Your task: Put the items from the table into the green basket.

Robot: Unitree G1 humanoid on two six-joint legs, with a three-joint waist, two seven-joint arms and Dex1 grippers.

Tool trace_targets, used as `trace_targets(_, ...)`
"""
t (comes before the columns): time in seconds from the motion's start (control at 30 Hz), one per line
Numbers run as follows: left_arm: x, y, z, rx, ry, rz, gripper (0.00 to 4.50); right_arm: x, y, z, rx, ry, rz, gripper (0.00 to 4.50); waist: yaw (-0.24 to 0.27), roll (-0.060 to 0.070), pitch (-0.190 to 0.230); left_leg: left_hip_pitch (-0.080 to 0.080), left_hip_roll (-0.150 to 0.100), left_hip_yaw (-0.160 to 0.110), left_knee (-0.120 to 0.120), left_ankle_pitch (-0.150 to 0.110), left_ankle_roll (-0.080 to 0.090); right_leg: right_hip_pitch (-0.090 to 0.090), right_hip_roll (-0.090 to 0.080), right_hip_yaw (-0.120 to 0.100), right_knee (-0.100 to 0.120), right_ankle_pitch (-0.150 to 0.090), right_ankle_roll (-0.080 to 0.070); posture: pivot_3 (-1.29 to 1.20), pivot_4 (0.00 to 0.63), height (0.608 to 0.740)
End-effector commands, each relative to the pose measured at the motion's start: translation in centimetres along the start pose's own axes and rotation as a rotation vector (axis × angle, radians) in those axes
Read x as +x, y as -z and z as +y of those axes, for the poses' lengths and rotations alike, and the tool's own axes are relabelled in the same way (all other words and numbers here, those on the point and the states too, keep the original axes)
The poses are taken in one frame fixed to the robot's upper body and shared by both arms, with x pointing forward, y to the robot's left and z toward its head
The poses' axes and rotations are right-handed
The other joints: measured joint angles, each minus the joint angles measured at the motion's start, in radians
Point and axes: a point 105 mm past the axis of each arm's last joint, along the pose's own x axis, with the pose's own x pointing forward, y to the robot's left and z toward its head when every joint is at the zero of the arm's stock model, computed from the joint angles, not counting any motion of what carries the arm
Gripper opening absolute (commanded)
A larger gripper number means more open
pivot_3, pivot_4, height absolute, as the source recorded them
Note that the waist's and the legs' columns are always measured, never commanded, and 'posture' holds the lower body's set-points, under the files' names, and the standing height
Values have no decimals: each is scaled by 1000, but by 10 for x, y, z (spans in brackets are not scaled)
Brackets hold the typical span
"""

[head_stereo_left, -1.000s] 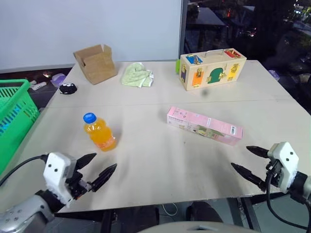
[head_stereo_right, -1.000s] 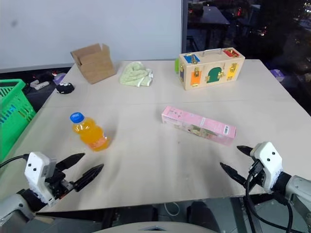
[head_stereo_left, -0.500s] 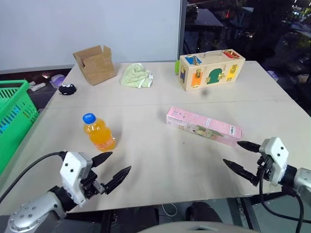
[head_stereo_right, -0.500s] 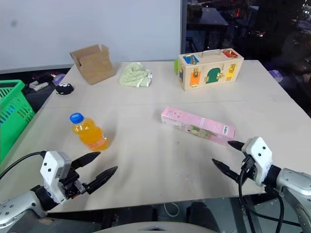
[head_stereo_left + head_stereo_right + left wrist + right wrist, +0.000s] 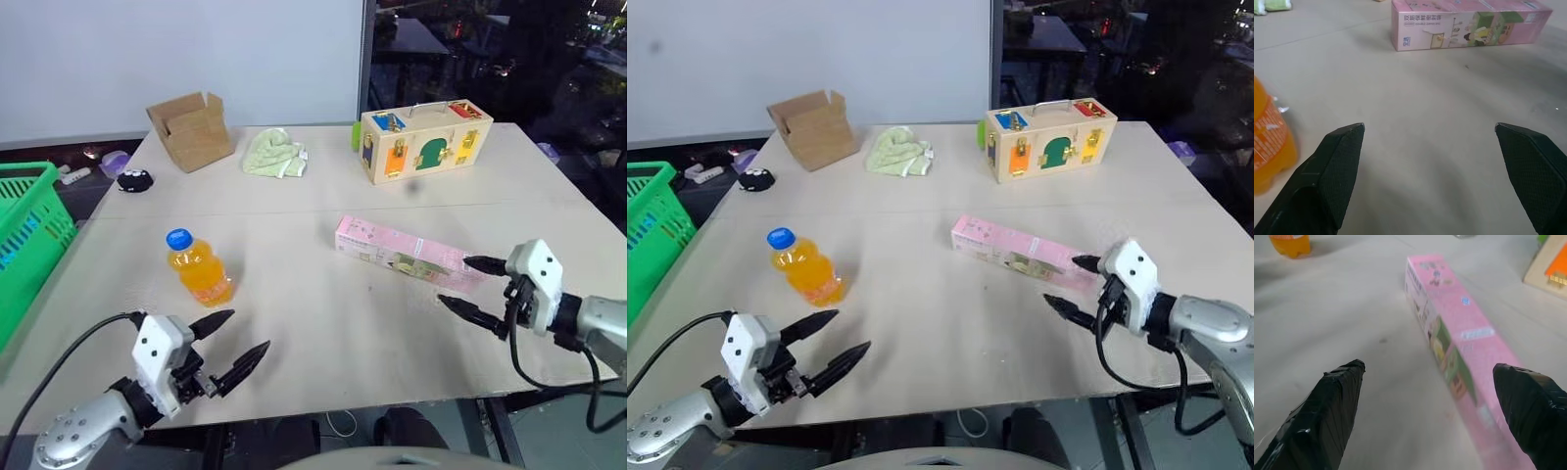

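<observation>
My right gripper's open fingers span more than the pink carton's narrow top (image 5: pixel 419 247), so I should keep moving over the carton until they straddle its long sides (image 5: pixel 429 271).
A long pink carton (image 5: pixel 407 254) lies flat near the middle of the beige table (image 5: pixel 323 196). My right gripper (image 5: pixel 472 285) is open at the carton's right end, one fingertip over that end and the other in front of it; the carton (image 5: pixel 1449 338) runs ahead between its spread fingers. An orange-drink bottle (image 5: pixel 199 268) with a blue cap stands upright on the left part of the table. My left gripper (image 5: pixel 238 342) is open near the table's front edge, in front of the bottle (image 5: pixel 1268 142). The green basket (image 5: pixel 27 235) stands off the table's left side.
At the back of the table sit an open cardboard box (image 5: pixel 193 128), a crumpled green cloth (image 5: pixel 274 155) and a wooden latch box (image 5: pixel 425 140) with coloured doors. A small black object (image 5: pixel 135 179) lies near the left edge.
My right gripper has moved forward and left, from near the front edge up to the carton's right end. The left gripper has shifted slightly right. Both stay open.
</observation>
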Motion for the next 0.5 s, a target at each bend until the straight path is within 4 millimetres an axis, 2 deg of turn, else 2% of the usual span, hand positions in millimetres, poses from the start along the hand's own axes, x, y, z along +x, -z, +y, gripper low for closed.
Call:
trace_targets(0.03, 3, -9, -6, 31, 23, -37, 4446, 8, -7, -16, -97, 25, 91, 4500, 0, 2, 1, 0, 0, 0, 0, 0, 0, 0, 0, 0, 0, 0, 0, 34, 0, 740)
trace_targets(0.1, 4, -9, -8, 36, 33, -44, 4446, 15, -10, -30, -117, 34, 140, 4500, 0, 3, 1, 0, 0, 2, 0, 0, 0, 0, 0, 1, 0, 0, 0, 39, 0, 740)
trace_targets(0.27, 6, -7, -12, 50, 61, -51, 4446, 32, -14, -51, -129, -15, 212, 4500, 0, 3, 0, 0, 0, 1, 0, 0, 0, 0, 0, 1, 0, 1, -2, 65, 0, 740)
trace_targets(0.5, 12, -21, -19, 45, 55, -94, 4446, 41, -8, -68, -113, -107, 347, 4500, 22, 4, 0, -1, 0, 1, 0, 0, 0, -1, 0, 0, 0, 2, -4, 95, 0, 740)
